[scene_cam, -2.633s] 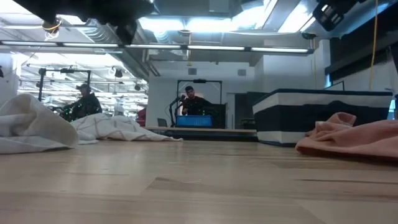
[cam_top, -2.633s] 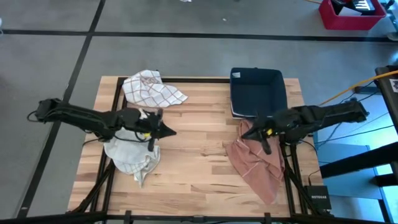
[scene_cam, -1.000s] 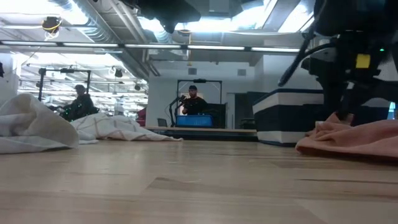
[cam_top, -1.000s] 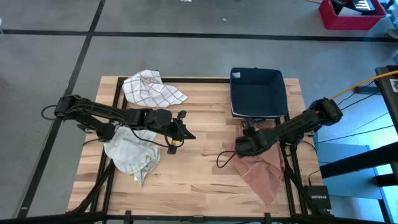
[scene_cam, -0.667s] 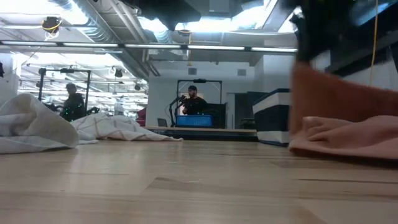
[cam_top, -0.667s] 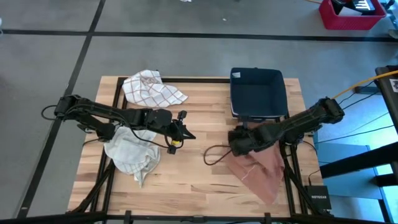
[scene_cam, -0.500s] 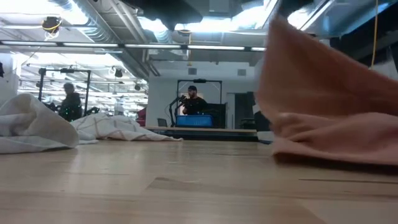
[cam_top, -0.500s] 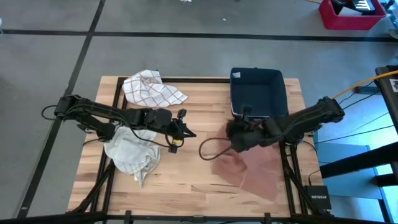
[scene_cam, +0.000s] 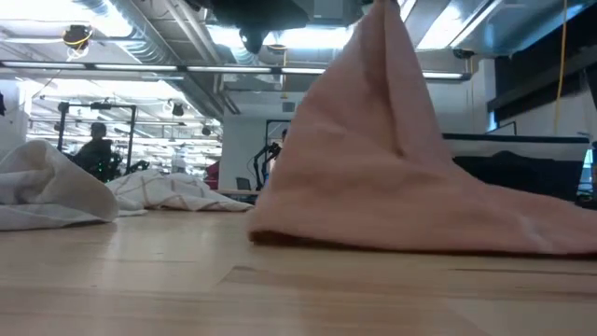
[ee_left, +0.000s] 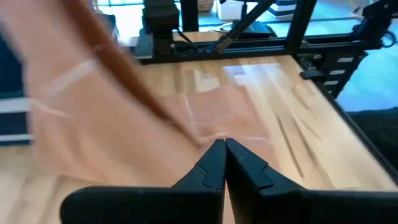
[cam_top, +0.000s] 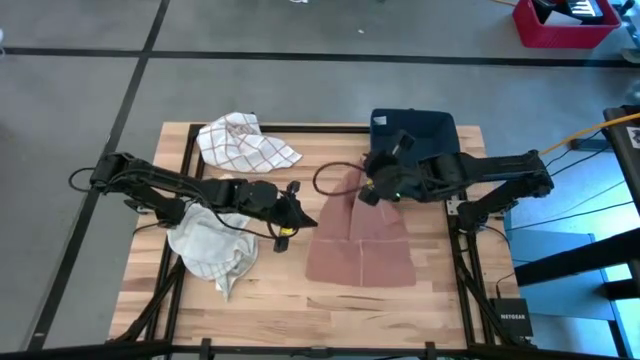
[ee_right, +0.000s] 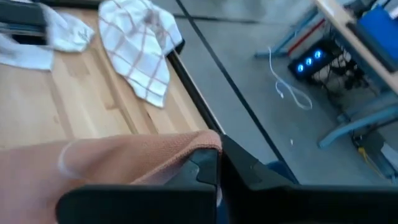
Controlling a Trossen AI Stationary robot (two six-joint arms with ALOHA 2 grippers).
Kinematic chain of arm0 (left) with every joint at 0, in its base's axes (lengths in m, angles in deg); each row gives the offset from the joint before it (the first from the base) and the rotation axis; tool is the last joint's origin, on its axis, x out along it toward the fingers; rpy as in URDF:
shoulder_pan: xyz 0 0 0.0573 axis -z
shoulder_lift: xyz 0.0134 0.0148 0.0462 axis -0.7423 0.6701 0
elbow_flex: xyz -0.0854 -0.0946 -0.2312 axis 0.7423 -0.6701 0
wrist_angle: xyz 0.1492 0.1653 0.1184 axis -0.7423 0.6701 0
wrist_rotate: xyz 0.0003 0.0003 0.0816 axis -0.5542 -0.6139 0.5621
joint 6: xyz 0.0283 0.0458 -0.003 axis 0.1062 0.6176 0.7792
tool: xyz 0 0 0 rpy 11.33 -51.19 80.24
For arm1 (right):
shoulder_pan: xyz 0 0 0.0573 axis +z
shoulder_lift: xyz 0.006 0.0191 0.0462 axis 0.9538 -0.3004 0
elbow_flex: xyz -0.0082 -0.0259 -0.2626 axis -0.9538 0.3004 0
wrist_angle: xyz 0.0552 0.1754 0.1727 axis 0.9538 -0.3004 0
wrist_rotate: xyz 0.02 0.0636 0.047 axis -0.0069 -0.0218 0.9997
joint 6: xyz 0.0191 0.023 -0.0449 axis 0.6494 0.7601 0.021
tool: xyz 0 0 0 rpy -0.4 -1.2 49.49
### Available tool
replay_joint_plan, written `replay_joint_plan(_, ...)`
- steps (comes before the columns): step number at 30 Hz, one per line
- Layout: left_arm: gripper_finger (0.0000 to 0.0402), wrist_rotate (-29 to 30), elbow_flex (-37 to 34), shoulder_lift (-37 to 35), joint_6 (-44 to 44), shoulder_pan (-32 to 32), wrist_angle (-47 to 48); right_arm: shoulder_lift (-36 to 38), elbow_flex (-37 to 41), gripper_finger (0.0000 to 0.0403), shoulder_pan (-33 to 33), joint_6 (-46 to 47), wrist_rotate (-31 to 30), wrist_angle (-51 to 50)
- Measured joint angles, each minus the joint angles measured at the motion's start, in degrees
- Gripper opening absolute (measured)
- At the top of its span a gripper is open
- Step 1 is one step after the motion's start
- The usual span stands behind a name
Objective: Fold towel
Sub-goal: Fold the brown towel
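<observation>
The pink towel [cam_top: 366,258] is hanging from my right gripper in a loose fold [cam_top: 353,212]. It will spread into a wide, flat sheet when I lift it by two corners with both grippers and lay it down.
A pink towel [cam_top: 360,245] hangs as a tent from my right gripper [cam_top: 372,190], which is shut on its top above the table's middle, in front of a dark blue bin [cam_top: 412,145]. The towel's lower part [scene_cam: 420,233] lies spread on the wooden table [cam_top: 300,300]. My left gripper [cam_top: 306,219] is shut and stands just left of the towel's left edge. In the left wrist view the towel [ee_left: 124,124] rises across the left side, and its lower part lies just ahead of the fingertips [ee_left: 214,158] with bare wood beyond. My right gripper pinches the towel's top edge at a corner [ee_right: 186,146] between its two fingers, which slant downward. The raised part hangs below the fingers and slopes down. The lower end [cam_top: 360,272] rests flat on the table. Whether my left gripper touches the towel I cannot tell.
A crumpled white towel [cam_top: 210,250] lies at the left under the left arm. A checked towel [cam_top: 245,140] lies at the far left. The bin sits at the far right. Bare wood shows along the near edge [cam_top: 300,300].
My right gripper has risen and gone toward the far edge and the table's left with the pink towel's corner. The towel has been drawn up out of its heap at the right, dragged toward the middle and spread out, its lower end staying on the table.
</observation>
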Motion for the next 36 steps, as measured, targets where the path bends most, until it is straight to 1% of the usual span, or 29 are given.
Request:
replay_joint_plan(2, 0.0006, 0.05, -0.04, 1.92, -2.54, -0.07, -3.12, -0.08, 0.88, 0.0007, -1.55, 0.01, 0.9, 0.07)
replay_joint_plan(4, 0.0024, 0.11, -0.04, 4.22, -3.34, -0.13, -6.46, -0.11, 1.4, 0.0005, -2.57, 0.01, 1.0, 0.05)
replay_joint_plan(7, 0.007, 0.45, -0.04, 8.68, -4.11, -0.35, -11.91, -0.11, 1.57, 0.0003, -3.57, -0.24, 0.98, 0.1)
replay_joint_plan(10, 0.012, 3.14, 0.03, 13.21, -6.35, -1.53, -17.97, -0.11, 1.57, 0.0005, -3.53, -1.02, 0.98, 0.16)
replay_joint_plan(12, 0.0147, 3.78, 1.08, 16.18, -10.26, -2.59, -18.0, -0.11, 1.57, 0.0005, -3.41, -1.47, 0.98, 0.16)
replay_joint_plan(15, 0.0171, 3.91, 3.56, 20.6, -15.08, -3.32, -16.36, -0.11, 1.57, 0.0004, -3.41, -1.69, 0.98, 0.16)
replay_joint_plan(17, 0.0179, 3.05, 5.74, 23.24, -17.08, -2.99, -16.51, -0.11, 1.58, 0.0003, -3.41, -2.17, 0.98, 0.16)
replay_joint_plan(20, 0.0181, 2.14, 9.33, 26.95, -16.82, -2.21, -14.69, -0.11, 1.6, 0.0005, -3.41, -2.9, 0.98, 0.16)
replay_joint_plan(23, 0.0182, 4.23, 12.1, 29.46, -16.63, -1.76, -11.72, -0.11, 1.6, 0.0005, -3.38, -3.02, 0.98, 0.16)
replay_joint_plan(28, 0.0182, 5.04, 14.34, 31.36, -16.63, -1.88, -9.64, -0.11, 1.6, 0.0006, -3.38, -3.18, 0.99, 0.01)
replay_joint_plan(32, 0.0182, 8.12, 15.22, 34.0, -17.09, -1.86, -10.88, -0.11, 1.6, 0.0008, -3.38, -3.15, 1.01, 0.58)
replay_joint_plan(36, 0.0182, 8.72, 15.3, 36.79, -17.49, -1.86, -16.49, -0.11, 1.6, 0.0008, -3.38, -3.16, 1.01, 1.71)
